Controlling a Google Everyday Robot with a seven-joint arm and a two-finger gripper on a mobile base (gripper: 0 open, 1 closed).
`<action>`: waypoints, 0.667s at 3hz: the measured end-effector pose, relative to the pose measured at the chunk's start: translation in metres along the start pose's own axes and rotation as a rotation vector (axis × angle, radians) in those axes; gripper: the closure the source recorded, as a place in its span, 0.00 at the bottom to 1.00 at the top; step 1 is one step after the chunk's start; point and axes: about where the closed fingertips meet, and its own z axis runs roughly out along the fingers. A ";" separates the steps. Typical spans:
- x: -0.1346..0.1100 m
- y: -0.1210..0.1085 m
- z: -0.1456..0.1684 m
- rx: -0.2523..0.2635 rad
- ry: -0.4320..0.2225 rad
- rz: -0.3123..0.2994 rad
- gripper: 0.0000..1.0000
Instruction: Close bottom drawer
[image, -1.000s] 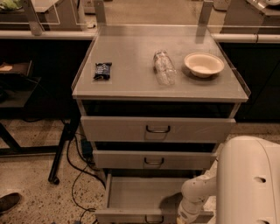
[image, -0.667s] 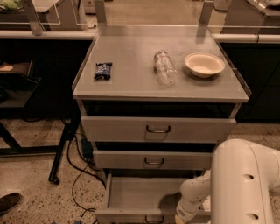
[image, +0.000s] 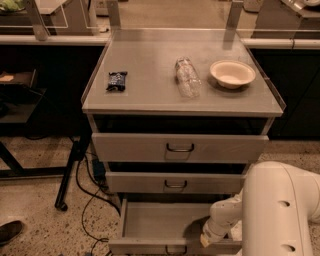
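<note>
The robot's gripper is above the drawer's inside (image: 194, 232), behind the front panel, so it should move back out and push the panel's outer side (image: 212, 249) in, close to the panel's corner.
The bottom drawer (image: 165, 225) of the grey metal cabinet is pulled far out, and its inside looks empty. Its slim front panel (image: 150, 246) lies at the lower edge of the view, with a small dark wire handle (image: 175, 249) at its centre. My white arm (image: 280, 210) comes in from the lower right. My gripper (image: 206, 239) is at the drawer's front right corner, just behind the front panel and low over it. The arm hides the drawer's right side.
The middle drawer (image: 175, 182) and top drawer (image: 180, 147) are shut. On the cabinet top lie a dark snack packet (image: 117, 80), a clear plastic bottle (image: 187, 76) and a white bowl (image: 232, 73). Cables (image: 90, 200) and a black stand leg (image: 70, 175) are at the left, a shoe (image: 9, 231) at lower left.
My arm and gripper have shifted slightly to the left along the drawer's front. The drawer looks just as far out as before.
</note>
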 end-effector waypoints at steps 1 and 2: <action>-0.011 -0.011 -0.003 0.027 -0.036 0.025 1.00; -0.011 -0.011 -0.003 0.027 -0.036 0.026 1.00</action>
